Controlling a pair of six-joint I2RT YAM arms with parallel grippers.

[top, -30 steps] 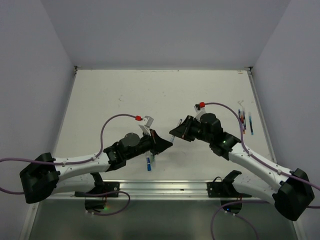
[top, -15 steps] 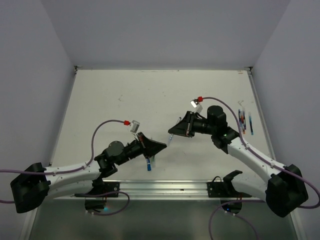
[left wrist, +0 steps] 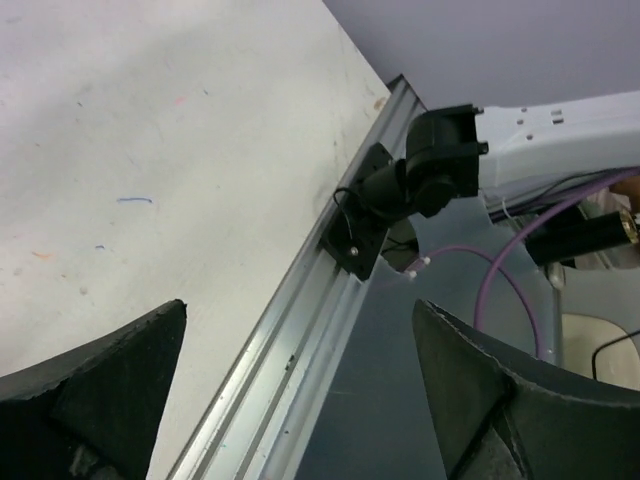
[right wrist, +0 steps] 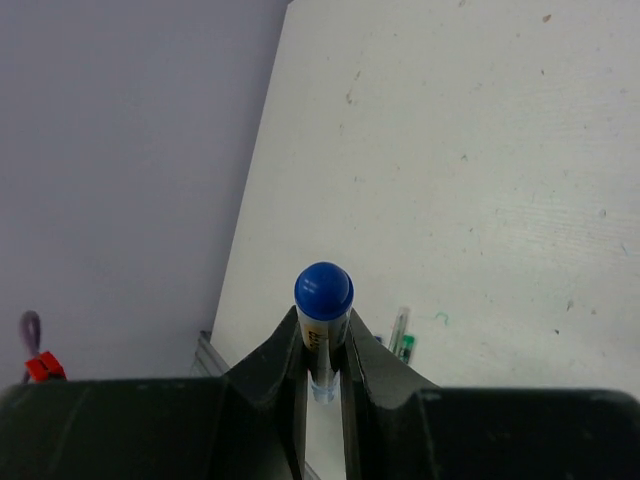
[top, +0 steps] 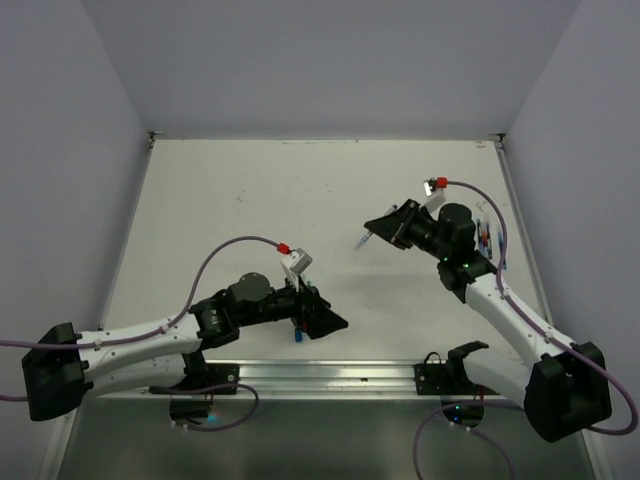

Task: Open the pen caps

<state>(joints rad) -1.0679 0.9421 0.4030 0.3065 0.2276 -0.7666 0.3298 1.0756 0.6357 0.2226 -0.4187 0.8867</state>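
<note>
The pen's pale, straight end (top: 366, 236) sticks out beyond the robot's right gripper, so its cap (top: 362, 241) will slide straight off a thin tip when the robot pulls.
My right gripper (top: 378, 234) (right wrist: 323, 322) is shut on a pen (right wrist: 323, 290) with a round blue end and a yellow-labelled barrel. It holds the pen above the table's middle right, and the pen's tip (top: 363, 243) sticks out to the left. My left gripper (top: 336, 322) (left wrist: 300, 312) hangs low near the front rail, jaws wide open with nothing between them. A white marker with a blue end (top: 297, 336) lies on the table just left of its fingers. In the right wrist view the ends of a clear pen and a green one (right wrist: 402, 346) lie together. More pens (top: 487, 238) lie at the right edge.
A metal rail (top: 330, 373) (left wrist: 290, 350) runs along the table's near edge, with black arm mounts (top: 450, 365) on it. Walls close in the table on the left, back and right. Purple cables loop over both arms.
The two grippers have drawn apart. My left arm has swung down toward the front rail and opened its jaws. My right arm has carried the pen up and to the right.
</note>
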